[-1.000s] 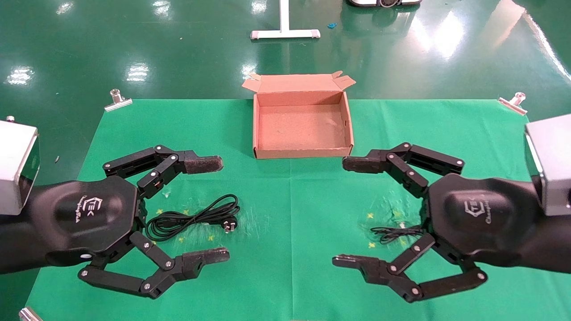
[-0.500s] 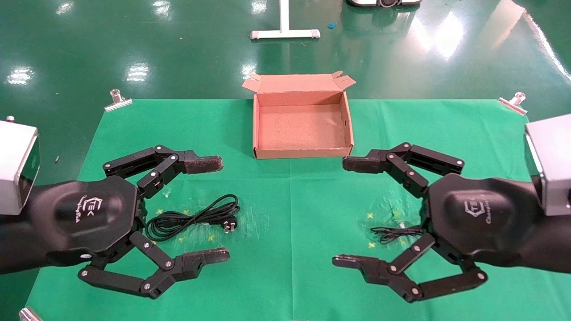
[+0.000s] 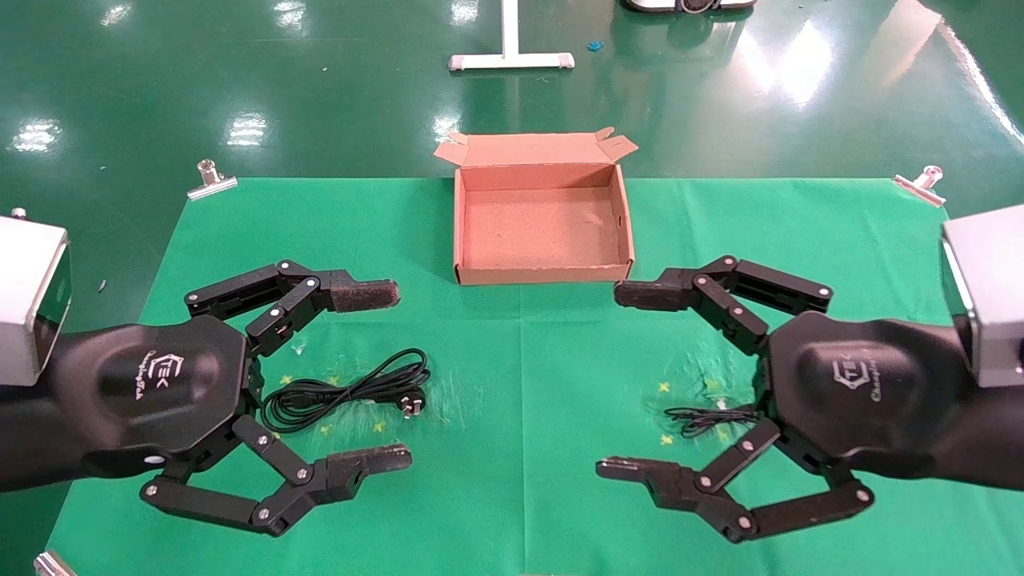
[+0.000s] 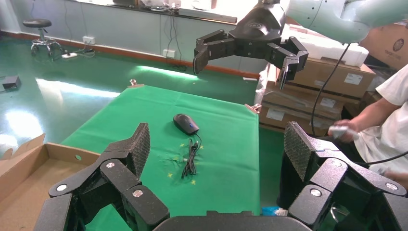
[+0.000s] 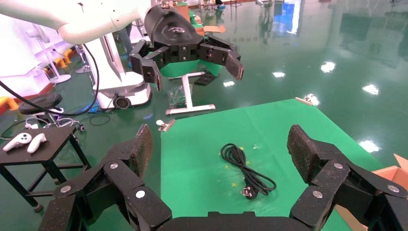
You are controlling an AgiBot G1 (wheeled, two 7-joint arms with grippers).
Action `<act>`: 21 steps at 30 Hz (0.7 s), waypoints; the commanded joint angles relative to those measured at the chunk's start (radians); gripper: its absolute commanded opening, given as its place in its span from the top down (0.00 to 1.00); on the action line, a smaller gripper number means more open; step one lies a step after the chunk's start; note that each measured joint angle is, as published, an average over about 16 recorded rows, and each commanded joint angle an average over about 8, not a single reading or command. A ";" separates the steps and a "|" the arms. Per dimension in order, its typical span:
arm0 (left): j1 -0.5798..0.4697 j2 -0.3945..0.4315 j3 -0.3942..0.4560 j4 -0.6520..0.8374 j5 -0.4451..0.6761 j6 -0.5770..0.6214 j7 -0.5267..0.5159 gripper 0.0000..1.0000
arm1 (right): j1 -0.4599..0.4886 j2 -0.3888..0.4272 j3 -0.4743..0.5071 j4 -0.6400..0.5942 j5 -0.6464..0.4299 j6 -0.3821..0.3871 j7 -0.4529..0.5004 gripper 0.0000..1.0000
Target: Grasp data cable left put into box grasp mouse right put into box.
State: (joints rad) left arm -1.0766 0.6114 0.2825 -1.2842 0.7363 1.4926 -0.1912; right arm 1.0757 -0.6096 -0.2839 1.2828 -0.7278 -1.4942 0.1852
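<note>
I expect the power cable (image 3: 305, 403) to come up in a bundle, with its plug following, when I lift it, because its loops draw together at a narrow waist (image 3: 357, 389).
The power cable (image 3: 344, 392) lies coiled on the green cloth, its pronged plug pointing toward the middle. My left gripper (image 3: 404, 376) hovers above it, open and holding nothing. The right wrist view shows the power cable (image 5: 245, 168) beneath the left gripper (image 5: 196, 72). In the head view my open right gripper (image 3: 607, 381) hides the mouse; only its thin cord (image 3: 708, 418) shows. The left wrist view shows the black mouse (image 4: 185, 123) on the cloth below the right gripper (image 4: 240, 67). The brown box (image 3: 544, 276) stands open and empty at the table's far middle.
Metal clips (image 3: 212, 180) (image 3: 920, 184) pin the cloth at the far corners. A white stand base (image 3: 512, 60) sits on the floor beyond the table. A seated person (image 4: 380, 125) and stacked cartons (image 4: 317, 82) are off the right side.
</note>
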 commanded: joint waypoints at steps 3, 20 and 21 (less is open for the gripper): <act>0.000 0.000 0.000 0.000 0.000 0.000 0.000 0.00 | 0.000 0.000 0.000 0.000 0.000 0.000 0.000 0.00; -0.125 -0.045 0.117 -0.066 0.295 0.048 -0.013 0.00 | 0.020 0.022 -0.044 0.056 -0.193 0.012 -0.090 0.00; -0.144 -0.042 0.136 -0.067 0.334 0.049 -0.018 0.00 | 0.025 0.023 -0.052 0.059 -0.218 0.013 -0.097 0.00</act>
State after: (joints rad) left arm -1.2140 0.5784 0.4184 -1.3443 1.0752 1.5266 -0.2106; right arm 1.1017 -0.5891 -0.3349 1.3352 -0.9345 -1.4828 0.1000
